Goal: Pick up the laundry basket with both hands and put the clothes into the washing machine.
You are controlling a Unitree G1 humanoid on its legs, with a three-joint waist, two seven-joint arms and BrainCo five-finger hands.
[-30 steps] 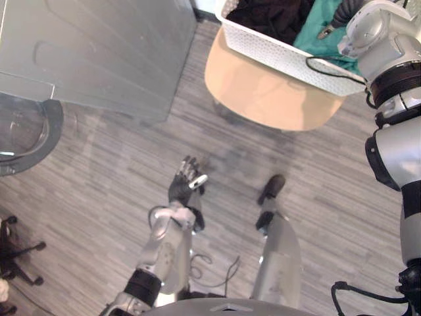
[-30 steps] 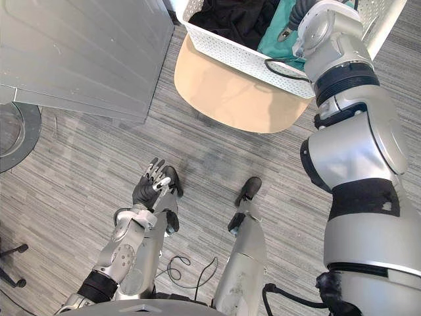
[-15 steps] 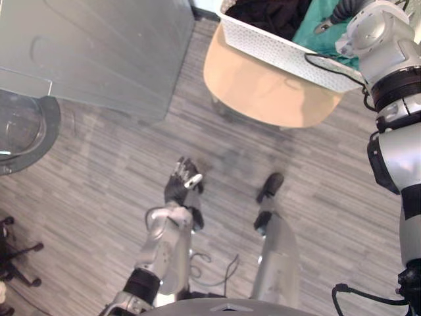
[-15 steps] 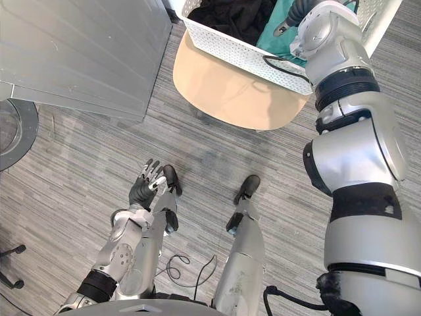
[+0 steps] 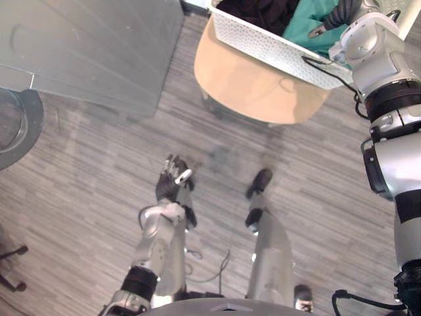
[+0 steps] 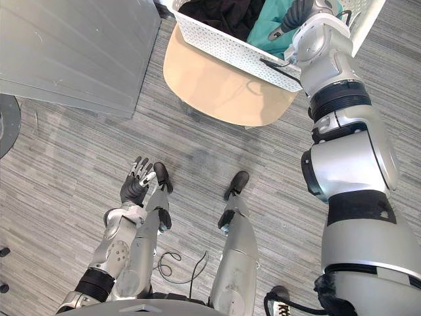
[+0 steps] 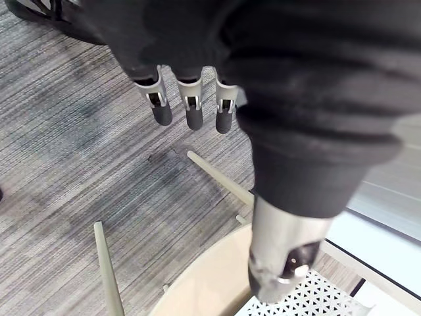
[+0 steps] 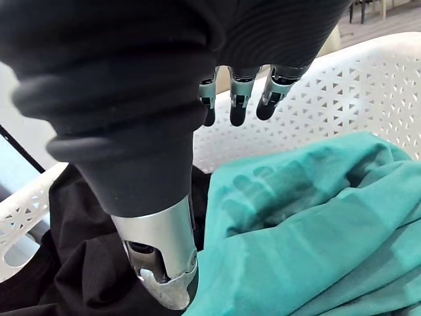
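Note:
The black clothes (image 5: 256, 12) lie loosely bunched (image 5: 288, 21) beside the teal garment, so they should unfold into one long drape and leave the teal garment behind when the robot lifts them.
The white perforated laundry basket (image 5: 263, 41) stands on a light wooden chair (image 5: 250, 82) at the top of the eye views. It holds black clothes (image 8: 79, 263) and a teal garment (image 8: 309, 224). My right arm reaches over the basket's rim. My right hand (image 8: 238, 99) hovers inside, just above the teal garment, with its fingers straight and holding nothing. My left hand (image 5: 172, 179) hangs low over the floor in front of me, open, with its fingers (image 7: 191, 108) spread and empty. The grey washing machine (image 5: 85, 46) stands at the upper left.
The washer's round glass door (image 5: 16, 125) stands open at the left edge. The wooden chair's thin legs (image 7: 105, 263) rise from the grey striped floor. A black chair base (image 5: 12, 260) shows at the lower left.
The whole picture has shifted left and slightly up, so the camera moved. Both hands keep much the same poses, the right one still in the basket.

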